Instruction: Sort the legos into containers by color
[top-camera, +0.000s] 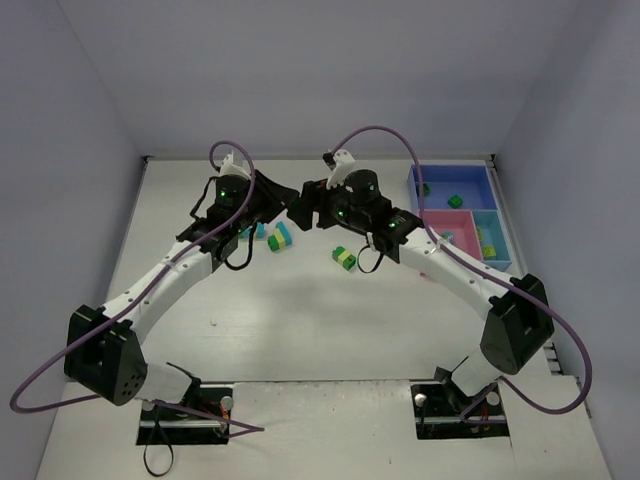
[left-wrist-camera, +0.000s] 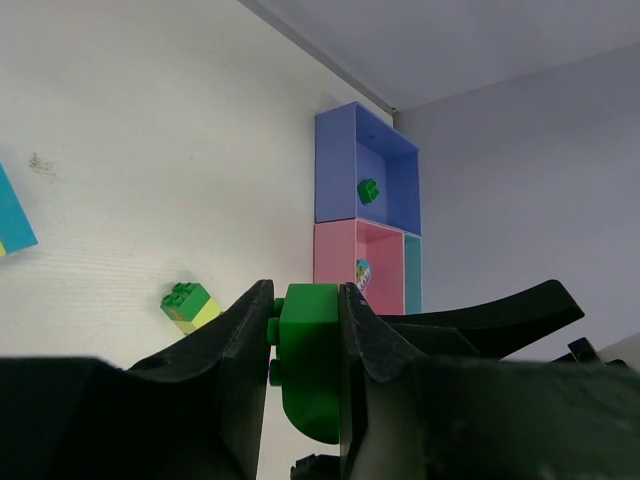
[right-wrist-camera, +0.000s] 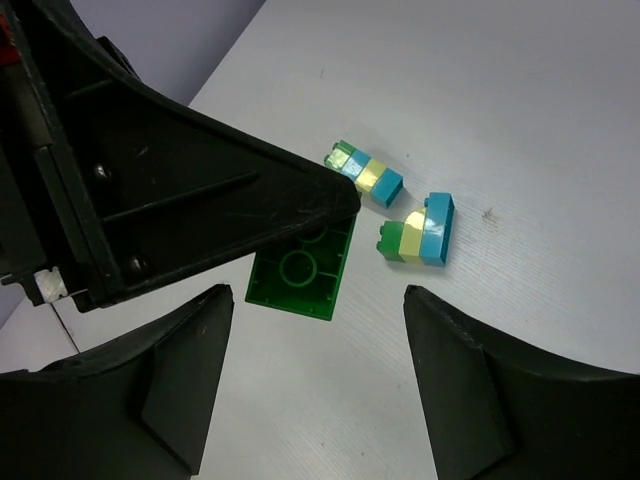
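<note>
The green lego (right-wrist-camera: 294, 280) is in my left gripper, a long way from the blue tray (top-camera: 452, 186). Next, my right gripper takes the lego and drops it there.
My left gripper (left-wrist-camera: 305, 300) is shut on a dark green lego (left-wrist-camera: 310, 350) and holds it above the table; in the top view it (top-camera: 283, 198) is at the middle back. My right gripper (right-wrist-camera: 318, 292) is open, and the same green lego (right-wrist-camera: 300, 265) hangs just beyond its fingertips, gripped by the other arm's black finger. In the top view the right gripper (top-camera: 306, 208) faces the left one closely. The joined containers stand at the back right: blue (top-camera: 412, 185), pink (top-camera: 432, 217) and light blue (top-camera: 497, 262).
Two green, yellow-green and cyan stacks (right-wrist-camera: 365, 172) (right-wrist-camera: 420, 232) lie on the table under the grippers. A green and yellow-green stack (top-camera: 345, 258) lies nearer the trays. The blue tray holds green bricks (left-wrist-camera: 368, 190). The pink tray holds a small piece (left-wrist-camera: 362, 272).
</note>
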